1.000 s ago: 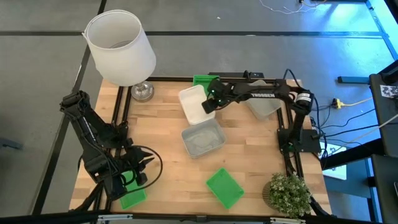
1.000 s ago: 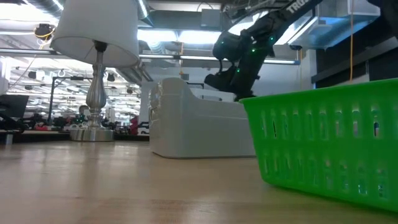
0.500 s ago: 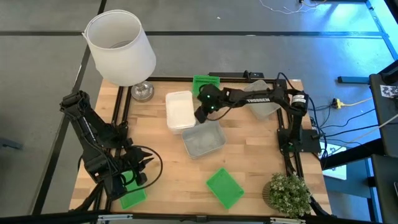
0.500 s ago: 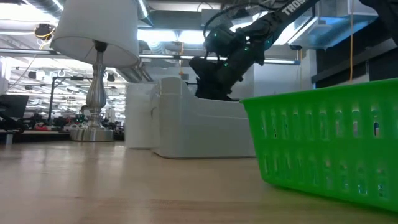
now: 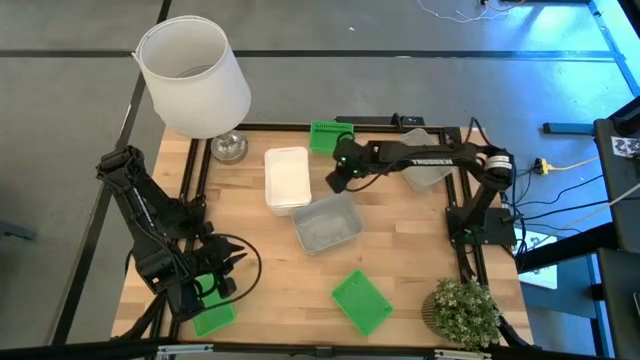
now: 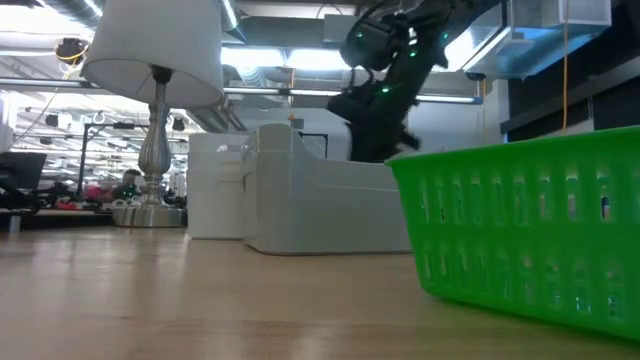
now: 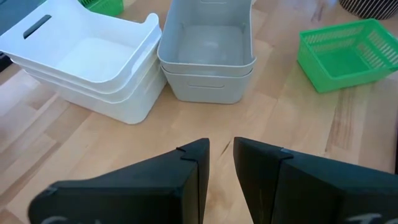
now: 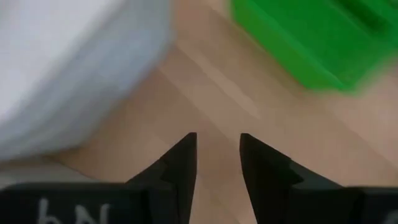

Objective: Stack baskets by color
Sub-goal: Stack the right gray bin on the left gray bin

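My gripper will lower another grey basket (image 5: 428, 176), and it will nest inside the stacked grey baskets (image 5: 328, 222), because they have open tops and sides that get narrower downward.
Stacked white baskets (image 5: 286, 180) (image 7: 93, 59) rest on the table's far middle, with stacked grey baskets (image 5: 326, 222) (image 7: 208, 53) just nearer. Another grey basket (image 5: 428, 168) lies under the right arm. Green baskets (image 5: 213, 318) stand at the far edge (image 5: 331, 135), near the front (image 5: 361, 302) (image 6: 520, 230) and under the left arm. My right gripper (image 5: 340, 180) (image 8: 217, 140) hangs open just right of the white baskets, touching nothing. My left gripper (image 5: 232, 262) (image 7: 221, 146) waits open at the near left, nothing between its fingers.
A big white lamp (image 5: 195, 75) stands on its metal foot (image 5: 229, 148) at the far left corner. A potted plant (image 5: 462, 312) sits at the near right corner. Bare wood (image 5: 270, 280) lies between the left gripper and the near green basket.
With my right gripper against them, the white baskets have slid toward the table's left edge and turned square to it. My right gripper has then drawn back toward the right edge and risen, rolling a little, clear of the baskets.
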Robot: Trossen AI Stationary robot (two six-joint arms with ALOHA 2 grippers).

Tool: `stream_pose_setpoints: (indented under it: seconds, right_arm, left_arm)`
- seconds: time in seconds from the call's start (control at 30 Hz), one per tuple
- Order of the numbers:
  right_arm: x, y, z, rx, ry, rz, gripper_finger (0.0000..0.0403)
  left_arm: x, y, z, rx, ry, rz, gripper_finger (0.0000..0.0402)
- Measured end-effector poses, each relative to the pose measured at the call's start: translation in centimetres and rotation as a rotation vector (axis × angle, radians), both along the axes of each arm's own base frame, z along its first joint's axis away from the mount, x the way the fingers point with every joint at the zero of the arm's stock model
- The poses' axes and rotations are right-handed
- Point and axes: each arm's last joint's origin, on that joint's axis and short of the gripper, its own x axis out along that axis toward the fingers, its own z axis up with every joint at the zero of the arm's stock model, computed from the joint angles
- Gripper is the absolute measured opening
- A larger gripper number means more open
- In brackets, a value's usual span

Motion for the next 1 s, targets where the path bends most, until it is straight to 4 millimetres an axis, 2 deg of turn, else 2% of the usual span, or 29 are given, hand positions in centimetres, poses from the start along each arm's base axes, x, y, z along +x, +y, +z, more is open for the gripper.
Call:
stream_pose_setpoints:
  seconds: [0.13,0.27,0.57,1.0]
  right_arm:
    - [-1.9,0.2,0.3,-0.02,0.136,-0.106,0.0122]
    - [-3.3,-0.4,-0.3,-0.044,0.286,-0.195,0.0122]
    - [-5.9,-2.8,-0.6,-0.069,0.409,-0.455,0.0122]
    - [-10.4,-4.8,-5.0,-0.019,0.574,-0.594,0.0122]
  left_arm:
    - [0.0,0.0,0.0,0.001,0.0,-0.001,0.0065]
    - [0.0,0.0,0.0,0.006,0.0,-0.001,0.0065]
    - [0.0,0.1,0.0,0.013,-0.003,0.0,0.0065]
    - [0.0,0.1,0.0,0.026,-0.008,0.003,0.0065]
